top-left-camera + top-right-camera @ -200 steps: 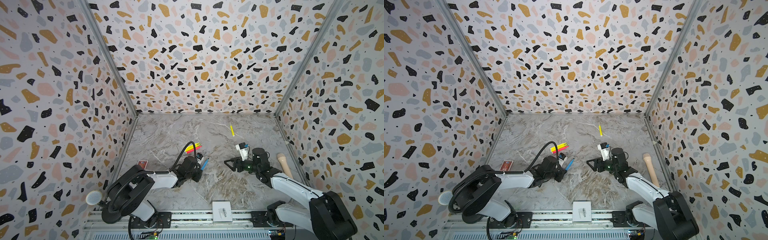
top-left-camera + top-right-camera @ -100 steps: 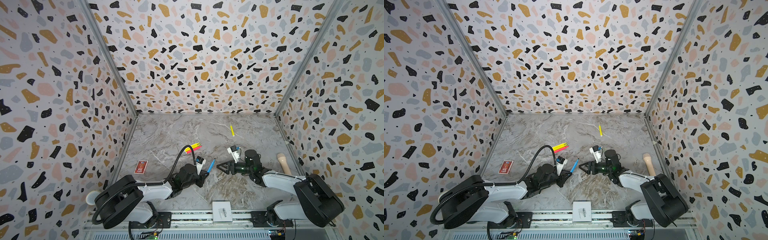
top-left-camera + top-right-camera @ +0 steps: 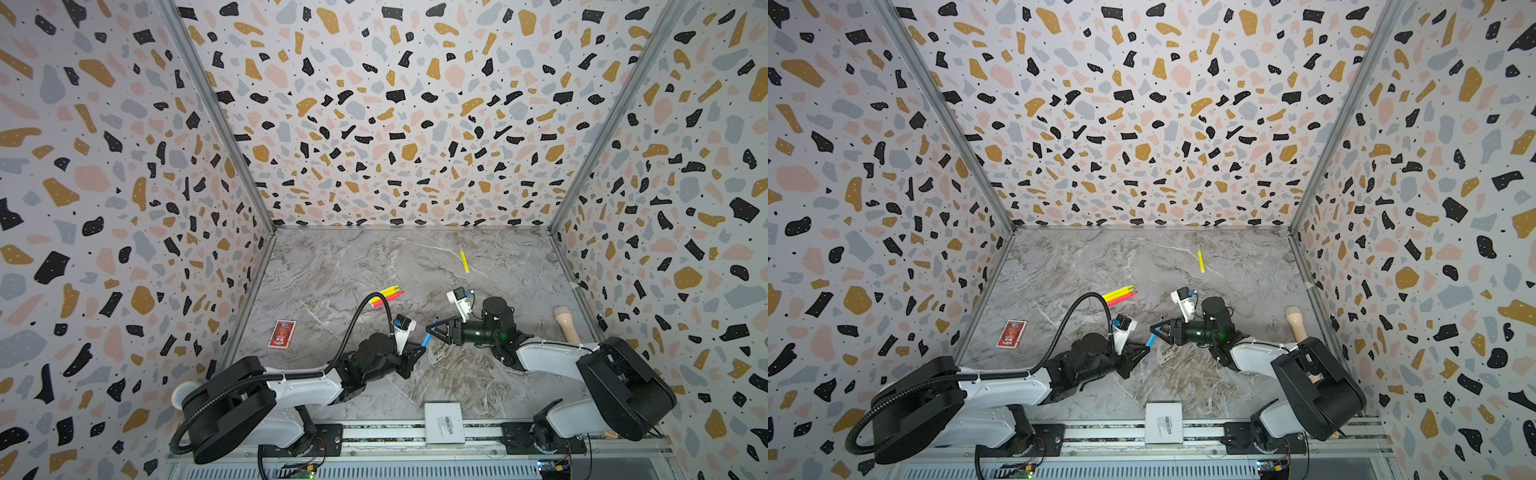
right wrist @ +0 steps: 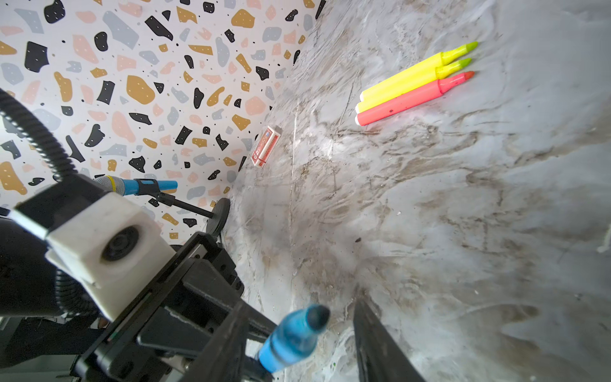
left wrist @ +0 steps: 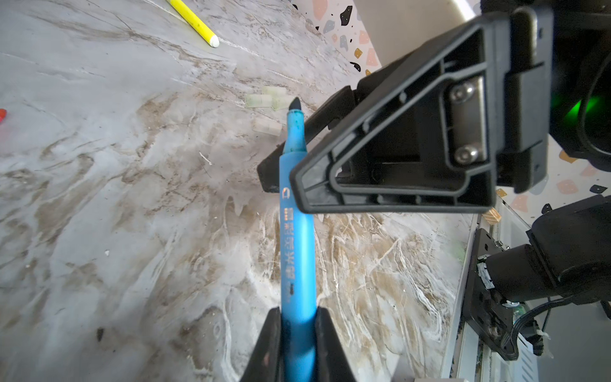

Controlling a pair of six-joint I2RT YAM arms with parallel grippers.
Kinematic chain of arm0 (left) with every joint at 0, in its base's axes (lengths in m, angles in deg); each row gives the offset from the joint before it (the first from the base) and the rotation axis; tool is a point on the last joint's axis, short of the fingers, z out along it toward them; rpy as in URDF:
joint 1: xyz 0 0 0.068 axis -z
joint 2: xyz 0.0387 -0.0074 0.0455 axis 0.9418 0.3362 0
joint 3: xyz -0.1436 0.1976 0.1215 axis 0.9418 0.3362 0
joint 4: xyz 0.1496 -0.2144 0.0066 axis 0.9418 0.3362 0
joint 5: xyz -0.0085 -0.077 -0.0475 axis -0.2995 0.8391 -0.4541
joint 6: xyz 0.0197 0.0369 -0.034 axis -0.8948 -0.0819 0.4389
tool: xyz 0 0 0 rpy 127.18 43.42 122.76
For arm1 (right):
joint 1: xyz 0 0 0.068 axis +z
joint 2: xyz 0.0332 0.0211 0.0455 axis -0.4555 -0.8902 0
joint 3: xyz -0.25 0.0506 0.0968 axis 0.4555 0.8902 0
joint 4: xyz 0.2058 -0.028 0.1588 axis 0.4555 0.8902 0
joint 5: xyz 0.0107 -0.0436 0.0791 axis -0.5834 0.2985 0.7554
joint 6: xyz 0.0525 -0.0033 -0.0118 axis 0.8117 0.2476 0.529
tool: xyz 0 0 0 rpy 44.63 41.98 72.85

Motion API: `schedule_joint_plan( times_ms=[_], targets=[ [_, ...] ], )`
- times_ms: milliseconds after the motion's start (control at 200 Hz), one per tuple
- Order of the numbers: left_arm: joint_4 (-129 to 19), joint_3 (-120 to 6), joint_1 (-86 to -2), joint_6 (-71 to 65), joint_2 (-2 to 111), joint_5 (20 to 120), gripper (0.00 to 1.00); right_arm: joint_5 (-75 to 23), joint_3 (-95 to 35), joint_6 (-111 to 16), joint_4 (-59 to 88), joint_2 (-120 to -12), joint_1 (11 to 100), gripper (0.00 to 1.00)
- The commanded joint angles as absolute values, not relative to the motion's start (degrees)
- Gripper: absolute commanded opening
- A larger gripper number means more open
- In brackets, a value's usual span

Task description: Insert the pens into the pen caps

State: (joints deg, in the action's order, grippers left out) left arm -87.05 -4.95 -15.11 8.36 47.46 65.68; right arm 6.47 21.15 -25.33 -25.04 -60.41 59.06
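The blue pen (image 3: pixel 427 339) leans forward in my left gripper, so my right gripper should hold its tip end (image 5: pixel 295 132) while my left gripper opens and takes hold of the pen upright.
My left gripper (image 3: pixel 417 351) (image 5: pixel 299 314) is shut on the lower end of the blue pen (image 3: pixel 428 338) (image 3: pixel 1150 340) (image 5: pixel 297 248), which points up and right, held clear of the table. My right gripper (image 3: pixel 432 330) (image 4: pixel 299 304) faces it, jaws apart on either side of the pen's dark tip (image 4: pixel 317 316), with gaps showing. Several pale translucent pieces of tape are stuck on the table beyond the tip. Two yellow pens (image 3: pixel 386 291) (image 4: pixel 413 71) and a pink-red pen (image 3: pixel 388 300) (image 4: pixel 406 99) lie together mid-table. Another yellow pen (image 3: pixel 464 262) (image 3: pixel 1201 261) lies further back.
A red card box (image 3: pixel 282 333) (image 4: pixel 266 147) lies near the left wall. A beige handle (image 3: pixel 566 324) (image 3: pixel 1296 322) rests by the right wall. A white box (image 3: pixel 444 417) sits at the front edge. A microphone on a stand (image 4: pixel 132 187) is at the front left corner.
The left gripper carried the blue pen up and toward the front middle. The right gripper swung left to meet it, and its jaws have narrowed around the pen's tip.
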Motion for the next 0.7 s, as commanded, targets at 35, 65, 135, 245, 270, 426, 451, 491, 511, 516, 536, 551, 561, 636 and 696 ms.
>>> schedule_joint_plan(
  times_ms=[35,65,135,245,270,426,451,491,511,516,536,551,561,636,696],
  targets=[
    [-91.10,-4.63,-14.16,8.88,47.05,64.79,0.14,5.85,19.88,-23.73,-27.46,-59.90,59.75,0.38],
    [-91.05,-4.65,-14.05,8.91,47.00,64.79,0.14,5.64,19.90,-23.62,-27.45,-59.80,59.73,0.34],
    [-90.99,-4.89,-13.84,8.84,46.82,64.88,0.14,5.38,19.95,-23.44,-27.34,-59.63,59.81,0.26],
    [-90.64,-5.18,-13.67,8.67,46.77,65.14,0.16,5.18,20.20,-23.15,-27.21,-59.41,59.94,0.17],
    [-90.43,-5.21,-13.62,8.68,46.72,65.14,0.18,5.10,20.29,-23.14,-27.22,-59.35,59.89,0.17],
    [-88.67,-6.46,-13.67,8.37,46.93,65.50,0.34,4.96,20.40,-23.25,-26.57,-58.24,59.94,0.16],
    [-88.22,-6.77,-13.65,8.12,46.96,65.58,0.36,4.97,20.32,-23.41,-26.23,-57.97,59.94,0.16],
    [-87.42,-7.15,-13.64,7.80,46.95,65.64,0.38,4.92,20.21,-23.68,-25.66,-57.66,59.97,0.15],
    [-87.16,-7.41,-13.56,7.63,46.96,65.67,0.38,4.94,20.10,-23.89,-25.31,-57.48,59.96,0.15],
    [-87.09,-7.48,-13.57,7.58,46.92,65.67,0.39,4.95,20.07,-23.93,-25.25,-57.41,59.97,0.15],
    [-86.82,-7.65,-13.66,7.42,46.92,65.61,0.39,4.97,20.04,-24.10,-24.91,-57.16,59.90,0.14],
    [-86.51,-7.81,-13.67,7.20,46.89,65.52,0.40,4.88,20.03,-24.20,-24.75,-56.92,59.88,0.14],
    [-86.40,-7.92,-13.67,7.14,46.88,65.46,0.40,4.88,19.99,-24.26,-24.57,-56.90,59.88,0.14],
    [-85.73,-8.63,-13.66,6.60,46.99,65.17,0.43,4.79,19.87,-24.58,-23.84,-56.14,59.92,0.14],
    [-85.28,-9.17,-13.59,6.17,47.23,65.06,0.44,4.86,19.78,-24.68,-23.52,-55.60,59.92,0.13]
  ],
)
